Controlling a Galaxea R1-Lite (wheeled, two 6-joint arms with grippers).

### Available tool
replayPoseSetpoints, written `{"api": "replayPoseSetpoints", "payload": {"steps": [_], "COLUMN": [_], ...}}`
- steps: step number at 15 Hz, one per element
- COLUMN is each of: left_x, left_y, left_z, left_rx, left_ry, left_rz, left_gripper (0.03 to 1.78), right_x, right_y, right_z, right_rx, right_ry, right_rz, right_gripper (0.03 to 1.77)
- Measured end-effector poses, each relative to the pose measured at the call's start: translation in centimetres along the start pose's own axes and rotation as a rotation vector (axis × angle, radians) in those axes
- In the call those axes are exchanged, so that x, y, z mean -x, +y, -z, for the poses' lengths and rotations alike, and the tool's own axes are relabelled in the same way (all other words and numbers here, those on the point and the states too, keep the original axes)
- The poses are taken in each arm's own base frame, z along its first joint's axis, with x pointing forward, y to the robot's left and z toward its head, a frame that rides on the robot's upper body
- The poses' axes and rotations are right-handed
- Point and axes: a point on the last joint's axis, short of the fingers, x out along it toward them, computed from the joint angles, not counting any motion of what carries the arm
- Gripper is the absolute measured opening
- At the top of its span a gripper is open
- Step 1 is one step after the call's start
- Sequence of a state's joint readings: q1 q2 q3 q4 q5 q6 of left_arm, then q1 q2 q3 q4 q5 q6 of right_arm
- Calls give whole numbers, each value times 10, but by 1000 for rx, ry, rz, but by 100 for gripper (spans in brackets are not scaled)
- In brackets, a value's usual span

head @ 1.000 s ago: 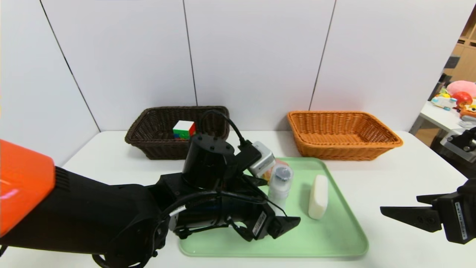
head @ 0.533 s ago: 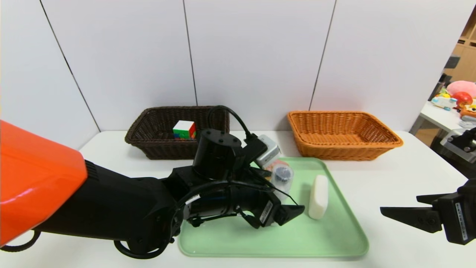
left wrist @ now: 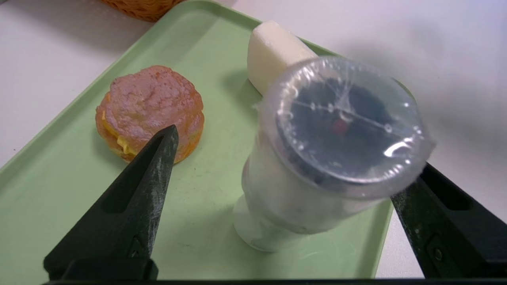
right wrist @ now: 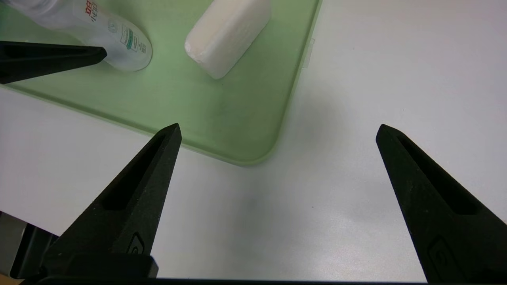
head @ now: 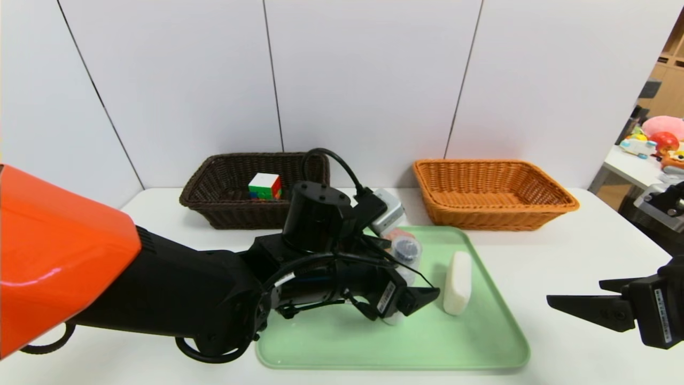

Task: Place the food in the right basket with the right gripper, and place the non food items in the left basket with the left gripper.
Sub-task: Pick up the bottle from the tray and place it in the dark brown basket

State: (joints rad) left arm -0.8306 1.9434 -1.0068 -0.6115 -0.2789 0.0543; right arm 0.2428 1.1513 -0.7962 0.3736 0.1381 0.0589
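Note:
The bottle (head: pixel 406 255) stands tall on a narrow base (left wrist: pixel 260 228). I expect it to tip and lean in the dark brown basket when I set it there.
On the green tray (head: pixel 481 342) a clear bottle (head: pixel 406 251) with a dark, film-wrapped cap (left wrist: pixel 336 130) stands upright. My left gripper (left wrist: pixel 285 166) is open low over the tray, one finger on each side of the bottle; I cannot tell if they touch it. An orange burger (left wrist: pixel 150 107) lies just beyond it, mostly hidden behind my arm in the head view. A white block (head: pixel 458 282) lies to the bottle's right. My right gripper (right wrist: pixel 278 128) is open and empty over bare table, off the tray's near right corner.
The dark brown basket (head: pixel 214 206) at the back left holds a coloured cube (head: pixel 264 186). The orange basket (head: pixel 491 214) stands at the back right with nothing visible inside. My left arm covers the tray's left half. Another table with toys (head: pixel 660 141) stands far right.
My left arm has reached forward and right across the tray, bringing its open fingers from short of the bottle to either side of it. The right arm has not moved.

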Motion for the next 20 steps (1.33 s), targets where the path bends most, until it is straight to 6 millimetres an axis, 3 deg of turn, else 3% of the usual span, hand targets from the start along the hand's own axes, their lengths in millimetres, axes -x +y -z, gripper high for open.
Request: {"api": "replayPoseSetpoints", "payload": {"steps": [7,10,13,14,20], "left_x": [-8,-9,-10,-11,-4], "left_y": [3,3,6,7,10], "left_z": [4,6,9,9,2], "left_rx": [0,-2,3,4,3], "left_ry": [-26,-29,-22,-23,-50], "left_rz": [-3,-4,-6,-7,-28], "left_gripper": [169,119,85,78,78], "right_x": [-1,-1,0,0,1], "right_y": [-1,-1,-1,-1,0], "right_z": [0,-1,-1,-1,1], "right_rx": [-1,-1,2,1,-1], "right_ry": [2,2,0,-1,-2], "right_rz": [4,6,5,4,4], "right_gripper": [170,170,170,170,170]}}
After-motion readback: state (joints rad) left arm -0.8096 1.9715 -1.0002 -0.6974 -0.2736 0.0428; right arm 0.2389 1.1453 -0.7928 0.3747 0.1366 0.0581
